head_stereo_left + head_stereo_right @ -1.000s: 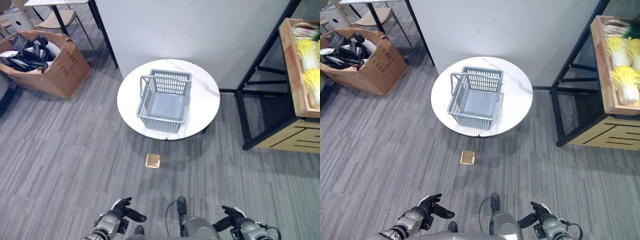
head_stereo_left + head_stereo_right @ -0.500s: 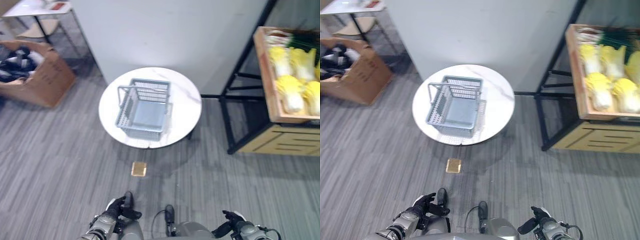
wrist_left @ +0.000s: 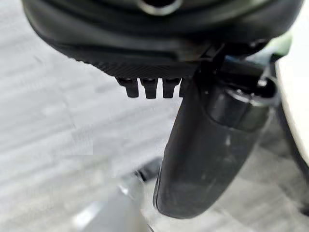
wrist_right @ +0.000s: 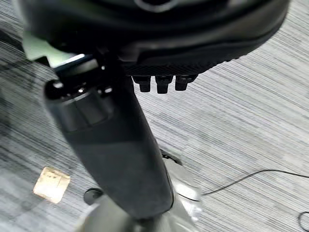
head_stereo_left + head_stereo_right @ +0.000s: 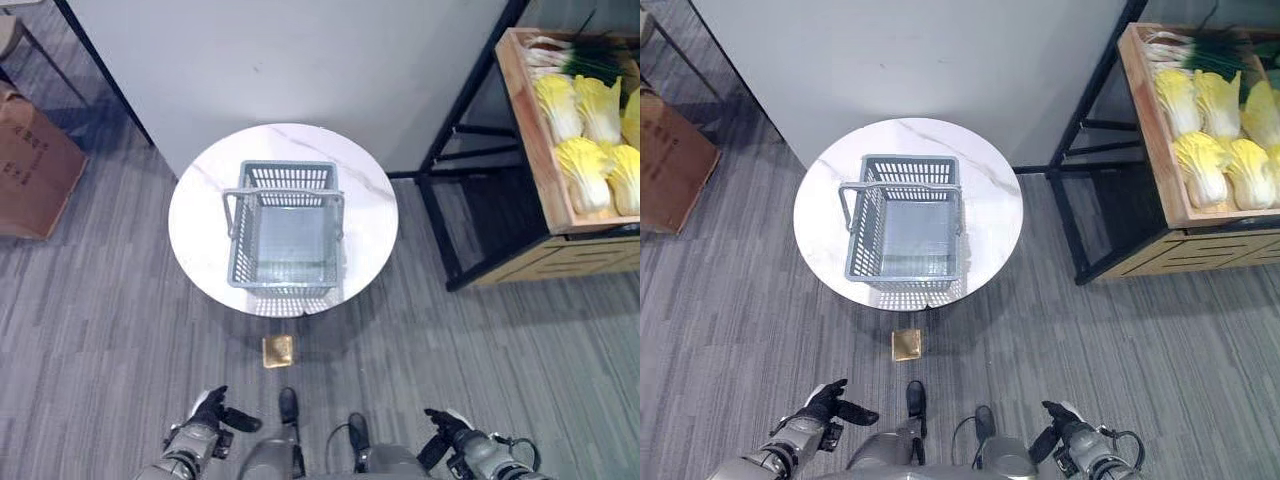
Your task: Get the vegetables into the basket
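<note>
My gripper will lift the basket's handle, and the grey plastic basket (image 5: 286, 228) will hang level with its top open, because the handle joins the basket's opposite rims near their middles (image 5: 339, 235).
Several yellow napa cabbages (image 5: 582, 168) lie in a wooden crate (image 5: 529, 150) on a black rack at the far right, with green leeks (image 5: 572, 57) behind them. An empty grey plastic basket (image 5: 241, 245) stands on a round white marble table (image 5: 199, 215) straight ahead, its handle up. My left hand (image 5: 207, 414) hangs low at the bottom left, far from both, its fingers relaxed and empty, thumb (image 3: 203, 154) sticking out. My right hand (image 5: 446, 440) hangs low at the bottom right, also open and empty, its thumb (image 4: 116, 145) over the grey floor.
A white partition wall (image 5: 300, 60) rises behind the table. The rack's black frame (image 5: 440, 200) stands between table and crate. A cardboard box (image 5: 25, 165) sits at the far left. A small brass square (image 5: 277, 350) lies on the floor before the table.
The camera has swung, so the basket now sits square ahead and the crate shows more fully at the right. Both hands stay low and empty.
</note>
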You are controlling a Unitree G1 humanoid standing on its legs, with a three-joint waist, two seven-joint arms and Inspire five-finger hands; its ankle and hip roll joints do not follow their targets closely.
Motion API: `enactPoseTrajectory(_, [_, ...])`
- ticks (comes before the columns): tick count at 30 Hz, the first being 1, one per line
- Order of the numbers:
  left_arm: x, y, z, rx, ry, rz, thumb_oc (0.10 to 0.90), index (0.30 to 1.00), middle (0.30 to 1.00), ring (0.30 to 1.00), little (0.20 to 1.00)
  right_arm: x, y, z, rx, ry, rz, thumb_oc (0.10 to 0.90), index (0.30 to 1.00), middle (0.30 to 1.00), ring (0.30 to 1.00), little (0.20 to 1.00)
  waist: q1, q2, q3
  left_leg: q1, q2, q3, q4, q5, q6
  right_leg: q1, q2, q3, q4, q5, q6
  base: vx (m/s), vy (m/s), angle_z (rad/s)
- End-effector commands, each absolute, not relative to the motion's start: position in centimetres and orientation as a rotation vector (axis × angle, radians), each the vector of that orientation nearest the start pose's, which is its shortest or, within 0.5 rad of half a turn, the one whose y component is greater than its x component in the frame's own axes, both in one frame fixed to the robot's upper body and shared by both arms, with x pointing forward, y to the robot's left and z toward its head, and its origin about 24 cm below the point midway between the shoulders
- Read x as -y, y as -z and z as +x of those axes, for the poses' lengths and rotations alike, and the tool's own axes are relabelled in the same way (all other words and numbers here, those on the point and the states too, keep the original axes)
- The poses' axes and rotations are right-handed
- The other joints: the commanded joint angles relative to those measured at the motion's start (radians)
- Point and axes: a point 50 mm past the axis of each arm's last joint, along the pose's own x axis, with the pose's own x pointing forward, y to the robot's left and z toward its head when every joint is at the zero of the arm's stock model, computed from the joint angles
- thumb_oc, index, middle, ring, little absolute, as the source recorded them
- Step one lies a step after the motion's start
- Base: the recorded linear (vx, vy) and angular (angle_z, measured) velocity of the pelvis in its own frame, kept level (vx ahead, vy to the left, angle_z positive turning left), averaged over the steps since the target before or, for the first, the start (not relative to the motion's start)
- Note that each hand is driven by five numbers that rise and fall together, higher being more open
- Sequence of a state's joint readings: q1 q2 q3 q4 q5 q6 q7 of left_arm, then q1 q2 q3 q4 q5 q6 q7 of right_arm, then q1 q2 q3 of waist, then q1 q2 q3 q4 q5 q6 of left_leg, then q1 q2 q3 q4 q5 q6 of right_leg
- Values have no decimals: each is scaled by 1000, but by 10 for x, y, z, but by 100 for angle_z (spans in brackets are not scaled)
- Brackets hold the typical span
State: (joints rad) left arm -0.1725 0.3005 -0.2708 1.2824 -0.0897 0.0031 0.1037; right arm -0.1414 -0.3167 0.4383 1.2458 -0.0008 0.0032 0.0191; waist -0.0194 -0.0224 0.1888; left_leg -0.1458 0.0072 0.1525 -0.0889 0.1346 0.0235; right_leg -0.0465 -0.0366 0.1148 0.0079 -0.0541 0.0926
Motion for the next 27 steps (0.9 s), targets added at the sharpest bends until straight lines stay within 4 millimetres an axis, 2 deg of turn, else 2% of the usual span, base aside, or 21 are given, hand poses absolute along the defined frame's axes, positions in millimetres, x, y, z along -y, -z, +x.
enactPoseTrajectory(1, [-261,141,140,-1124,-130,447,900,1000,1000,1000,1000,226,145,148,-1092,-191,-512,900,1000,1000,1000,1000,5,-79,5,23,39,25,23,-59,-70,22,-120,18,-43,112,112,48,42,-15])
enactPoseTrajectory(5, [-261,141,139,-1128,-130,448,900,1000,1000,1000,1000,227,146,148,-1094,-190,-511,900,1000,1000,1000,1000,6,-80,2,29,40,24,22,-61,-70,26,-121,15,-45,110,113,49,19,-4])
enactPoseTrajectory(6, [-267,144,124,-1170,-151,460,900,1000,1000,1000,1000,241,123,179,-919,-52,-471,900,1000,1000,1000,1000,-6,-88,-26,81,41,32,14,-77,-74,59,-125,8,-62,100,115,143,45,0])
enactPoseTrajectory(7, [-267,145,124,-1170,-150,460,900,1000,1000,1000,1000,242,123,179,-920,-51,-471,900,1000,1000,1000,1000,-5,-88,-25,83,41,32,14,-78,-74,61,-125,8,-62,99,115,140,40,-1])
enactPoseTrajectory(10, [-267,147,114,-1195,-165,444,900,1000,1000,1000,1000,256,85,216,-700,31,-459,900,1000,1000,1000,1000,-11,-94,-36,104,43,38,12,-84,-75,71,-124,14,-68,100,119,28,8,-14])
enactPoseTrajectory(13, [-264,150,107,-1216,-164,421,900,1000,1000,1000,1000,268,49,243,-539,64,-493,900,1000,1000,1000,1000,-9,-99,-44,116,45,36,9,-87,-76,80,-122,13,-72,97,117,21,7,-8])
enactPoseTrajectory(15, [-261,152,104,-1230,-155,403,900,1000,1000,1000,1000,270,-19,286,-264,32,-605,900,1000,1000,1000,1000,0,-108,-52,122,50,27,6,-85,-79,91,-119,3,-79,95,112,27,-13,9])
enactPoseTrajectory(16, [-260,153,105,-1230,-154,402,900,1000,1000,1000,1000,268,-31,293,-214,33,-620,900,1000,1000,1000,1000,4,-111,-54,122,51,25,6,-84,-79,92,-119,0,-81,95,111,9,-32,7])
enactPoseTrajectory(18, [-258,153,106,-1227,-151,395,900,1000,1000,1000,1000,254,-70,313,-57,-13,-650,900,1000,1000,1000,1000,14,-117,-54,118,52,18,5,-81,-81,95,-117,-8,-84,94,107,-2,-29,4])
enactPoseTrajectory(19, [-257,153,107,-1224,-153,392,900,1000,1000,1000,1000,252,-78,317,-25,-10,-656,900,1000,1000,1000,1000,19,-119,-53,118,53,15,5,-80,-81,96,-116,-10,-85,93,105,0,-38,10])
enactPoseTrajectory(20, [-257,153,106,-1228,-155,386,900,1000,1000,1000,1000,243,-97,325,46,-36,-672,900,1000,1000,1000,1000,28,-124,-54,116,54,13,5,-79,-81,95,-114,-13,-87,93,103,0,-41,16])
enactPoseTrajectory(25, [-252,155,105,-1235,-160,369,900,1000,1000,1000,1000,196,-158,346,294,-142,-685,900,1000,1000,1000,1000,59,-145,-48,102,61,-2,8,-70,-86,97,-108,-28,-92,95,96,-3,-46,12])
enactPoseTrajectory(27, [-251,155,104,-1236,-166,361,900,1000,1000,1000,1000,181,-174,348,357,-177,-684,900,1000,1000,1000,1000,71,-151,-46,94,63,-9,8,-67,-88,96,-105,-35,-93,95,94,5,-44,10])
